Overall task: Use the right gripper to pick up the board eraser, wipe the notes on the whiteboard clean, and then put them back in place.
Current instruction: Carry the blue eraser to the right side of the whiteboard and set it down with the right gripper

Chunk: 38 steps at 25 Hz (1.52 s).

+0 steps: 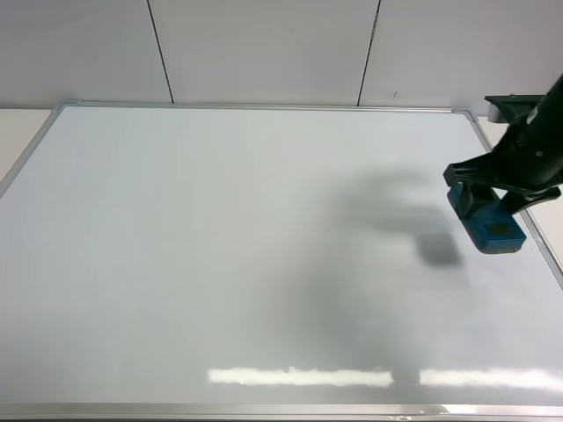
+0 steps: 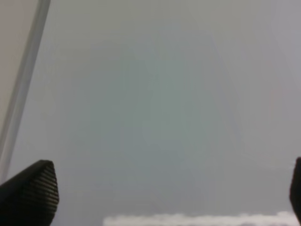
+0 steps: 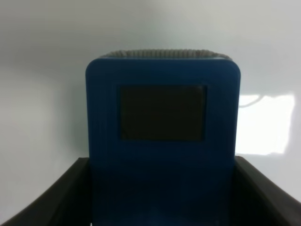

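Observation:
My right gripper should move the board eraser a little outward and lower it flat on the clean whiteboard (image 1: 434, 216) before it opens, because the board eraser (image 1: 494, 230) still hangs above the whiteboard.
The whiteboard (image 1: 220, 246) fills most of the exterior high view, and no notes show on it. My right gripper (image 1: 495, 186) is near the board's right edge, shut on the teal-blue board eraser (image 1: 489, 225), which hangs a little above the board and casts a shadow to its left. In the right wrist view the eraser (image 3: 162, 117) fills the centre with one dark grey patch showing, and the black fingers (image 3: 51, 197) clamp its sides. The left gripper (image 2: 160, 197) is open and empty over bare whiteboard (image 2: 164, 108); it is out of the exterior high view.
The board's silver-grey frame (image 1: 264, 106) runs along the back edge under a panelled wall (image 1: 264, 44). The right frame edge (image 1: 550, 255) lies just beyond the eraser. A dark part (image 1: 506, 105) sits at the back right corner. The frame edge also shows in the left wrist view (image 2: 23, 84).

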Motion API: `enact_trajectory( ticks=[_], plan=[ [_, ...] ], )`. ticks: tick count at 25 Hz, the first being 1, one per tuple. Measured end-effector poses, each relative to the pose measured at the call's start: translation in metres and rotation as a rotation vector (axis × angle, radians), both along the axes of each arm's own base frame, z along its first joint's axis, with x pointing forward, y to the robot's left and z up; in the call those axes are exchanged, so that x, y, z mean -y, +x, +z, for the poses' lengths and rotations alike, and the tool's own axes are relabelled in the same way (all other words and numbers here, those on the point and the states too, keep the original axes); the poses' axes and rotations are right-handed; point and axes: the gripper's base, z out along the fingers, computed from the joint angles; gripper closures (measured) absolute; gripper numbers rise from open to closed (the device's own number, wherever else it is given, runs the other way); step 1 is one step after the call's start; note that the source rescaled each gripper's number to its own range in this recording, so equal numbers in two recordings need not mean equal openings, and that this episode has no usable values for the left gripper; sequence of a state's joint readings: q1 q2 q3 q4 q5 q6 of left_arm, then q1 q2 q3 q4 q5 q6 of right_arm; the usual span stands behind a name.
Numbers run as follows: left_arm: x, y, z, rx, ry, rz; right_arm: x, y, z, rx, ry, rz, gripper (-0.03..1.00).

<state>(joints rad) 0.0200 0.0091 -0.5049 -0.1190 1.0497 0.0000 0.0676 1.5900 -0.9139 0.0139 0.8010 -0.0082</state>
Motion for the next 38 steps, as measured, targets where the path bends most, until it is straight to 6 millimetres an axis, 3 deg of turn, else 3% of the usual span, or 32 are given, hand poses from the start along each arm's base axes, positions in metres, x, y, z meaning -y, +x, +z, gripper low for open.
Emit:
enact_trajectory(
  ticks=[4, 11, 15, 18, 22, 26, 38],
  plan=[
    [0.0, 0.0, 0.0, 0.0, 0.0, 0.0, 0.017, 0.002, 0.001, 0.043, -0.005, -0.026, 0.96],
    [0.0, 0.0, 0.0, 0.0, 0.0, 0.0, 0.015, 0.017, 0.004, 0.211, 0.007, 0.008, 0.96],
    [0.0, 0.0, 0.0, 0.0, 0.0, 0.0, 0.014, 0.023, -0.017, 0.155, 0.026, 0.007, 0.96],
    [0.0, 0.0, 0.0, 0.0, 0.0, 0.0, 0.009, 0.026, -0.039, 0.085, 0.052, 0.01, 0.96],
    [0.0, 0.0, 0.0, 0.0, 0.0, 0.0, -0.009, 0.03, -0.053, 0.083, 0.054, 0.074, 0.96],
    [0.0, 0.0, 0.0, 0.0, 0.0, 0.0, -0.025, 0.034, -0.056, 0.124, 0.058, 0.101, 0.96],
    [0.0, 0.0, 0.0, 0.0, 0.0, 0.0, -0.025, 0.035, -0.055, 0.138, 0.065, 0.037, 0.96]
  ],
)
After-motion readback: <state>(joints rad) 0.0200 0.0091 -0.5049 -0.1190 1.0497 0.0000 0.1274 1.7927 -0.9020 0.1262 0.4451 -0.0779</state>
